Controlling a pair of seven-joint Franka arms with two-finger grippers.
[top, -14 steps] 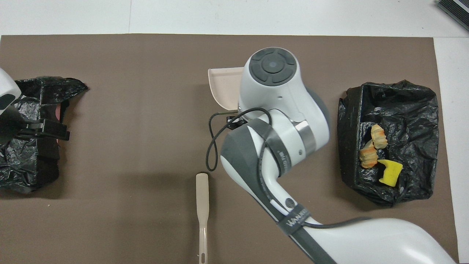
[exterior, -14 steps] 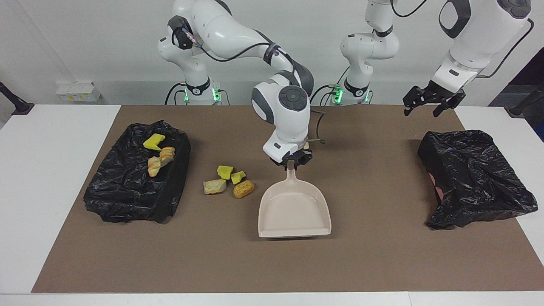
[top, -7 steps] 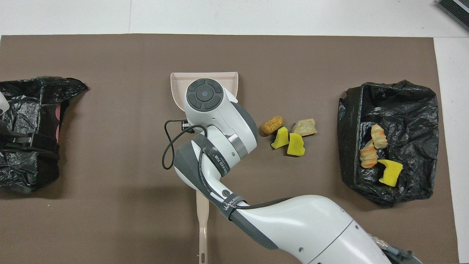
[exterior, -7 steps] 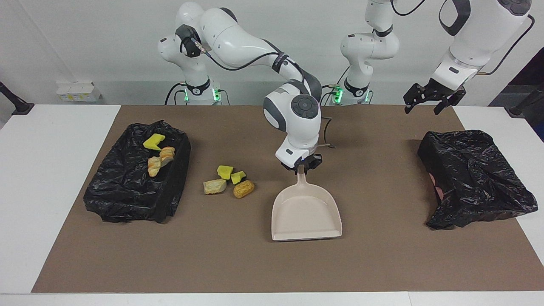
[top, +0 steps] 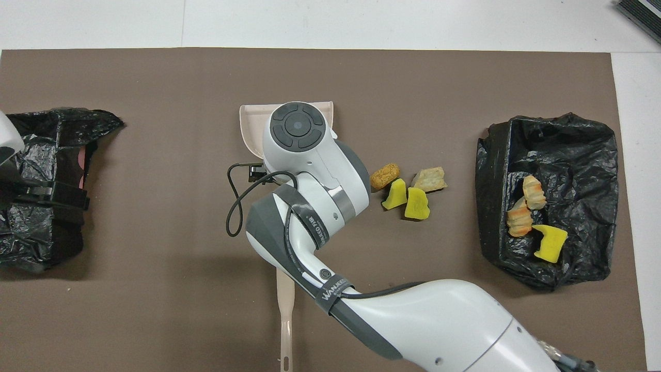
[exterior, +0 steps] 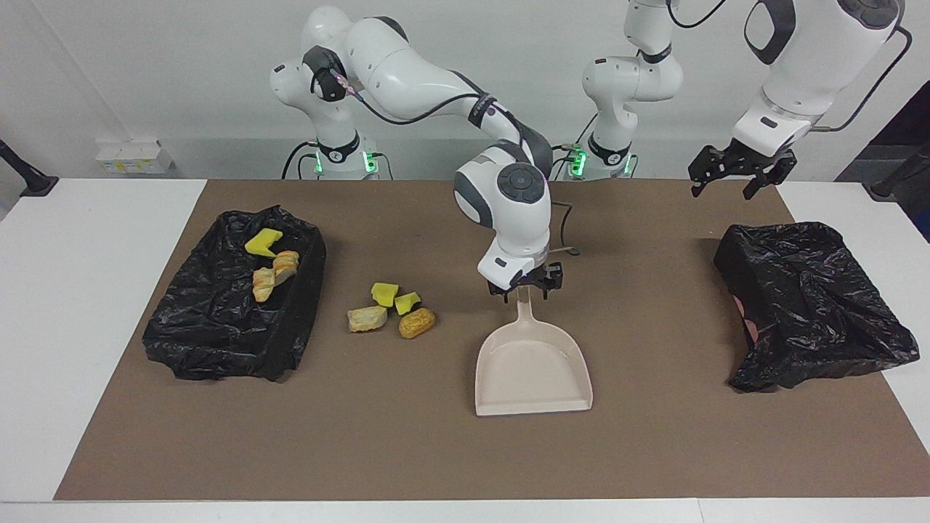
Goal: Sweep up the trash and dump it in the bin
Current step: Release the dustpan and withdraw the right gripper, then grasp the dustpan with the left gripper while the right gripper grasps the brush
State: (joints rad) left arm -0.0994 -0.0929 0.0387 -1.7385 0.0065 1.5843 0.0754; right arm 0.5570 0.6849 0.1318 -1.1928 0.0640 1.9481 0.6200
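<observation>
The brush handle (top: pixel 285 300) is lying free, straight behind the dustpan. My right gripper should keep going back until it closes on the brush handle's narrow end (top: pixel 286 355).
Four scraps of trash lie on the brown mat: two yellow sponge bits (exterior: pixel 383 293) (top: pixel 416 203), a pale beige lump (exterior: pixel 367 318) and an orange-brown lump (exterior: pixel 417 323). Three more scraps (exterior: pixel 272 265) lie in the black-lined bin (exterior: pixel 232 327) at the right arm's end. The beige dustpan (exterior: pixel 532 370) (top: pixel 250 129) lies flat on the mat beside the loose scraps, toward the left arm's end. My right gripper (exterior: pixel 524 287) is open at the tip of the dustpan's handle, a finger on each side. My left gripper (exterior: pixel 726 181) is open in the air near the other black bag.
A crumpled black bag (exterior: pixel 806 305) over a box lies at the left arm's end. The beige brush handle (top: pixel 285 310) lies on the mat nearer to the robots than the dustpan, partly under my right arm. White table borders the mat.
My right gripper moved the dustpan toward the left arm's end, away from the loose scraps, and its fingers have spread off the handle. The left gripper has barely moved.
</observation>
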